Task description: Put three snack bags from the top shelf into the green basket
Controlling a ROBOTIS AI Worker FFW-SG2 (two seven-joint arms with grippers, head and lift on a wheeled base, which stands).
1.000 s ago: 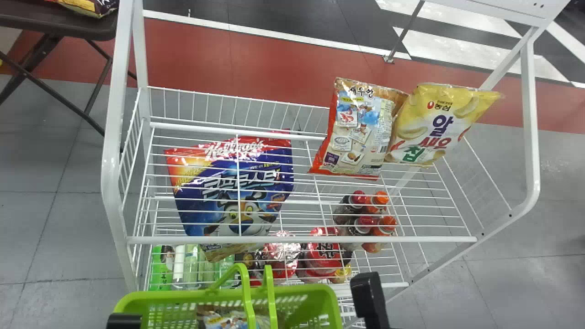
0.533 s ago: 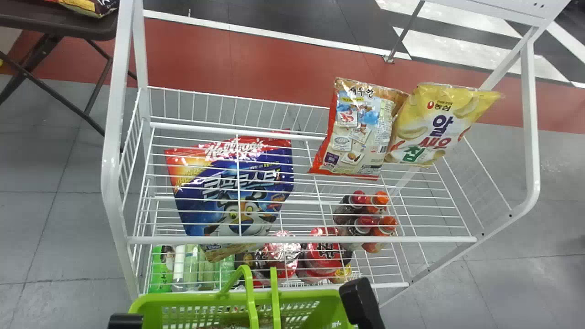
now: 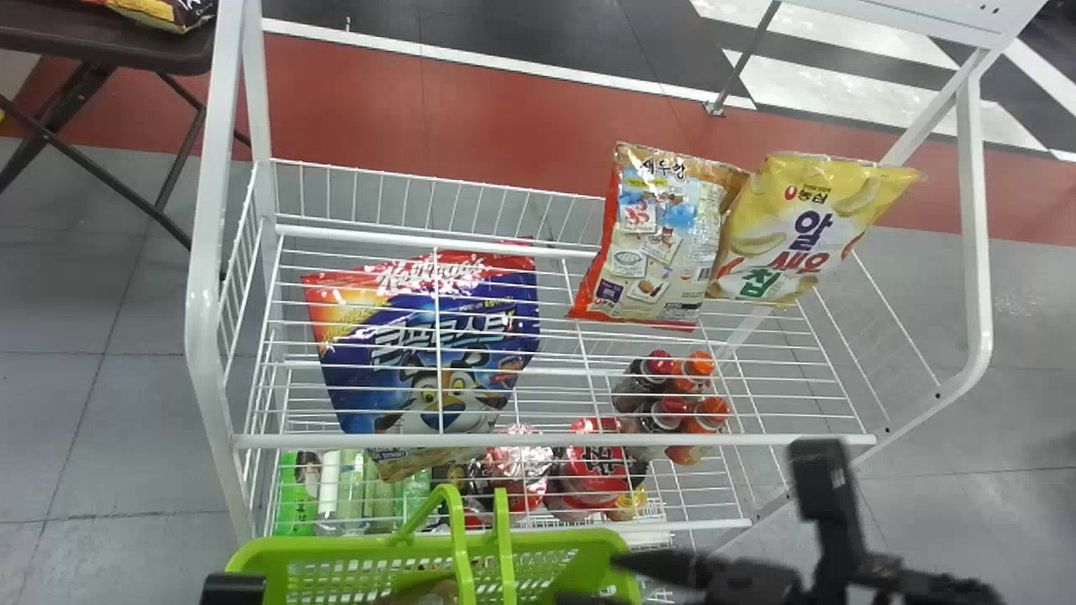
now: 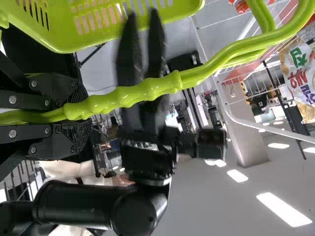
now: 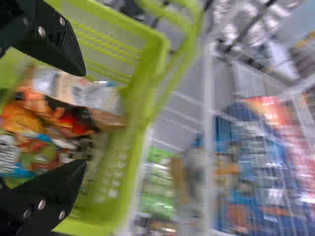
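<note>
I expect the yellow snack bag to keep leaning when I pick up the orange-brown one, because the orange-brown snack bag [image 3: 656, 242] overlaps the yellow snack bag's edge [image 3: 728, 239].
My left gripper [image 3: 234, 588] is at the bottom edge; in the left wrist view, left gripper [image 4: 74, 115] is shut on a handle of the green basket [image 4: 147, 93]. My right gripper [image 3: 588, 580] is over the right end of the basket [image 3: 336, 546]. In the right wrist view, right gripper [image 5: 83, 117] stands open above several bags [image 5: 32, 123] lying inside the basket [image 5: 147, 64]. On the top shelf [image 3: 799, 439], an orange-brown snack bag [image 3: 660, 244] and a yellow snack bag [image 3: 803, 227] lean side by side at the back right.
A large blue-and-red cereal bag [image 3: 429, 361] lies on the shelf's left half. Bottles [image 3: 672, 403] and red packages [image 3: 593, 470] are below the wire. White frame posts [image 3: 206, 277] rise at both ends. A dark table [image 3: 109, 42] stands back left.
My right arm has swung outward to the right at the shelf's front, its fingers now toward the basket. The basket shifted right, then slightly back left. The shelf bags have stayed put.
</note>
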